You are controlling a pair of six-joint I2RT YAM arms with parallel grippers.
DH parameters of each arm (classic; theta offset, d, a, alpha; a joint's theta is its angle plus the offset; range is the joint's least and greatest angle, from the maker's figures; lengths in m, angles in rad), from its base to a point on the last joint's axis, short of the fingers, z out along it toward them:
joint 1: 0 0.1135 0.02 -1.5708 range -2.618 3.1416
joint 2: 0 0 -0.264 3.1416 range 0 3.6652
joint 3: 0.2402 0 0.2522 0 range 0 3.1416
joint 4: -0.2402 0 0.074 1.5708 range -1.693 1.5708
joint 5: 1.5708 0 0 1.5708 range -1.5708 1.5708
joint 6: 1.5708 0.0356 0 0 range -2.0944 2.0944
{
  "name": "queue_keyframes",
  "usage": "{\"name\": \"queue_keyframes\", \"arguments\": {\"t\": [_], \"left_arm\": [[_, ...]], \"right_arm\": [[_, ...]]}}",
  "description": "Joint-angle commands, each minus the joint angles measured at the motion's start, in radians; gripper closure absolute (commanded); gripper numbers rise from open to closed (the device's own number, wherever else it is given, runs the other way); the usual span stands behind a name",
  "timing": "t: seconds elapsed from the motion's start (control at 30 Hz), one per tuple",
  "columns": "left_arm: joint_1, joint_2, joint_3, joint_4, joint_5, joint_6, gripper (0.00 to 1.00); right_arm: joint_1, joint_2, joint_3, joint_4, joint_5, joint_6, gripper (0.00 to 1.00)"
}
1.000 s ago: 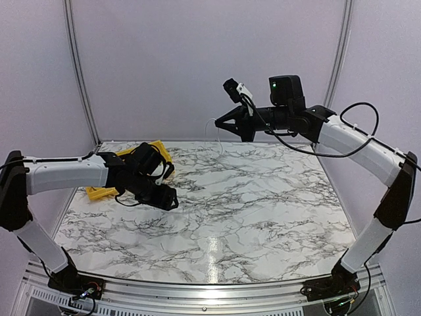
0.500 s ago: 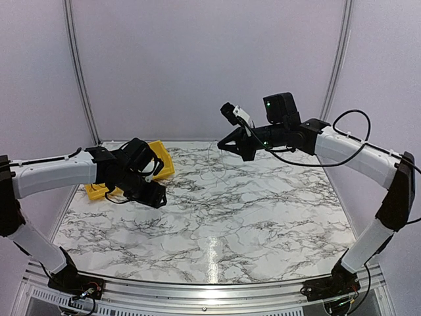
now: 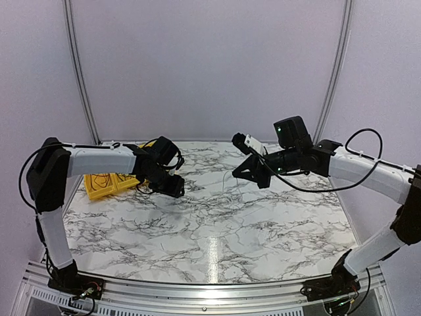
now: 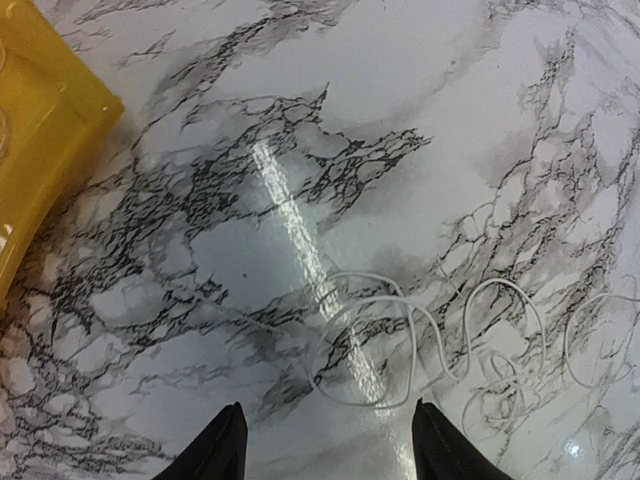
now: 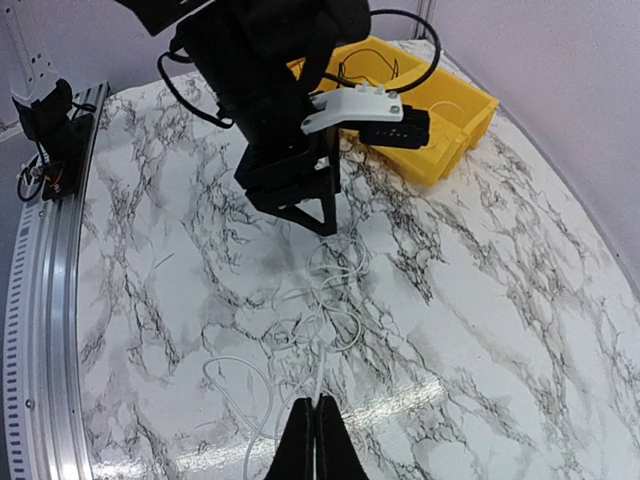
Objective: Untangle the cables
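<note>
The pale cable (image 5: 320, 372) is in my right gripper, far from the yellow bin. Next, my left gripper pinches the near cable loop (image 4: 375, 404) and brings it to the bin.
A thin pale cable (image 5: 322, 300) lies in loose loops and a small tangle on the marble table, with one end rising to my right gripper (image 5: 315, 402). That gripper is shut on the strand a little above the table. In the top view the right gripper (image 3: 237, 174) is right of centre and the cable (image 3: 225, 180) hangs faintly below it. My left gripper (image 4: 327, 405) is open and empty, just above the table with the cable loops (image 4: 400, 330) ahead of its fingers. It shows in the top view (image 3: 176, 189) left of the cable. Thin dark cables (image 5: 385, 62) lie in the yellow bin.
A yellow bin (image 3: 99, 191) stands at the table's back left, also in the left wrist view (image 4: 40, 130) and the right wrist view (image 5: 455, 125). The left arm (image 5: 280, 90) hangs to the left of the tangle. An aluminium rail (image 5: 40, 300) edges the table.
My right gripper has come down and forward with the pale cable, whose loops now rest on the table. My left gripper has moved right, away from the bin and towards the cable.
</note>
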Motion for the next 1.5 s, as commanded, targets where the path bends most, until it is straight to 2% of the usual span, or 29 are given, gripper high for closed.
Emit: {"name": "queue_keyframes", "arguments": {"t": [0.0,0.13,0.3,0.5,0.63,0.77,0.83,0.87,0.97,1.03,1.17,1.27,1.47], "left_arm": [[0.010,0.127,0.092,0.031,0.036,0.061,0.42],[0.017,0.214,0.144,0.031,0.043,0.112,0.49],[0.023,0.228,0.152,0.031,0.066,0.140,0.76],[0.020,-0.004,0.053,0.156,0.054,0.173,0.88],[0.020,-0.173,-0.028,0.273,0.097,0.193,0.97],[0.015,-0.266,-0.047,0.321,0.135,0.196,1.00],[0.016,-0.273,-0.048,0.309,0.078,0.172,1.00],[0.018,-0.270,-0.052,0.300,0.060,0.159,0.96],[0.027,-0.231,-0.050,0.245,0.040,0.107,0.72],[0.029,-0.178,-0.044,0.196,0.038,0.072,0.64],[0.029,-0.081,-0.045,0.189,0.071,0.109,0.60],[0.029,0.023,-0.018,0.186,0.110,0.221,0.58],[0.030,0.134,0.040,0.120,0.103,0.375,0.61]], "right_arm": [[-0.001,-0.038,-0.056,-0.026,0.025,-0.041,0.97],[-0.003,-0.049,-0.067,-0.026,0.052,-0.053,0.79],[-0.005,-0.040,-0.051,-0.024,0.078,-0.068,0.68],[-0.004,0.001,-0.007,-0.011,0.064,-0.060,0.55],[-0.002,0.048,0.046,0.009,0.019,-0.016,0.53],[0.021,0.110,0.114,0.033,-0.013,0.021,0.51],[0.036,0.143,0.132,0.051,-0.012,0.038,0.50],[0.042,0.157,0.141,0.059,-0.011,0.052,0.50],[0.046,0.191,0.149,0.080,-0.014,0.096,0.50],[0.047,0.206,0.139,0.087,-0.007,0.104,0.50],[0.046,0.218,0.123,0.098,0.006,0.117,0.50],[0.048,0.208,0.115,0.100,0.012,0.123,0.50],[0.047,0.180,0.080,0.100,0.033,0.110,0.50]]}}
